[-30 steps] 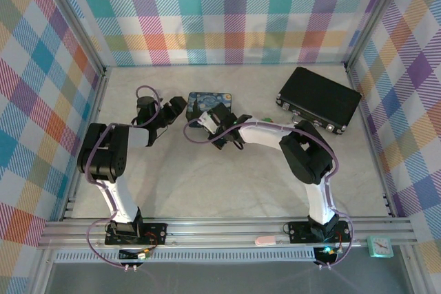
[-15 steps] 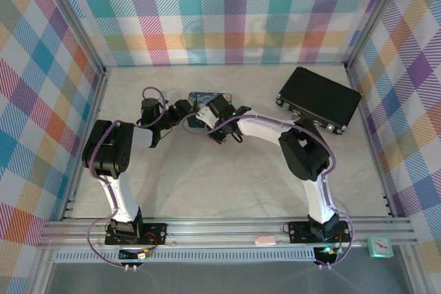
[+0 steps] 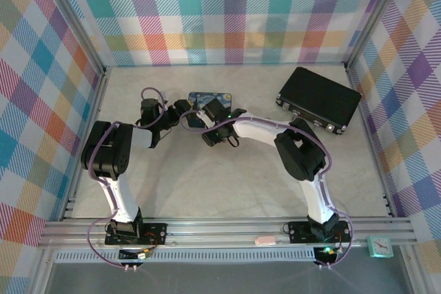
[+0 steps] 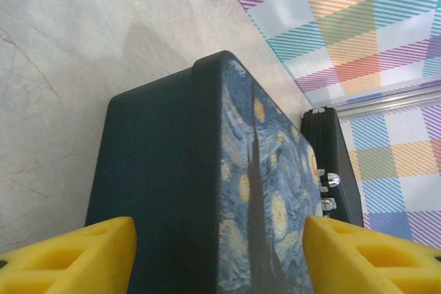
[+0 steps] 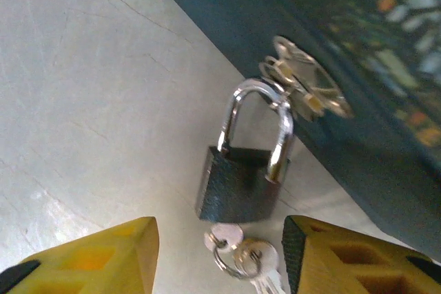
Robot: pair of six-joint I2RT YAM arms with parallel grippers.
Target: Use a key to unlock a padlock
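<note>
I should have my right gripper leave the keys and take hold of the lock body (image 5: 238,187), because the shackle's free leg (image 5: 280,156) is out of the lock body but goes through the hasp.
The small dark padlock (image 5: 238,185) lies on the table against the painted tin (image 5: 344,46), its silvery shackle (image 5: 282,135) looped through the tin's metal hasp (image 5: 306,87). A key head sits at the bottom of the lock body, joined by a ring to another key (image 5: 248,256). My right gripper (image 5: 220,259) is open, with its yellow fingers (image 5: 89,259) on either side of the keys and just short of the lock. My left gripper (image 4: 219,259) is open, with the tin's (image 4: 172,184) end between its fingertips. In the top view, both grippers (image 3: 180,111) (image 3: 212,134) meet at the tin (image 3: 209,96).
A black hard case (image 3: 318,99) lies at the back right and also appears behind the tin (image 4: 337,170). Plaid walls enclose the table on three sides. Bare marble-patterned surface lies in front of the tin.
My right gripper has slid left and slightly nearer along the tin's front. My left gripper moved in to the tin's left end, then held still.
</note>
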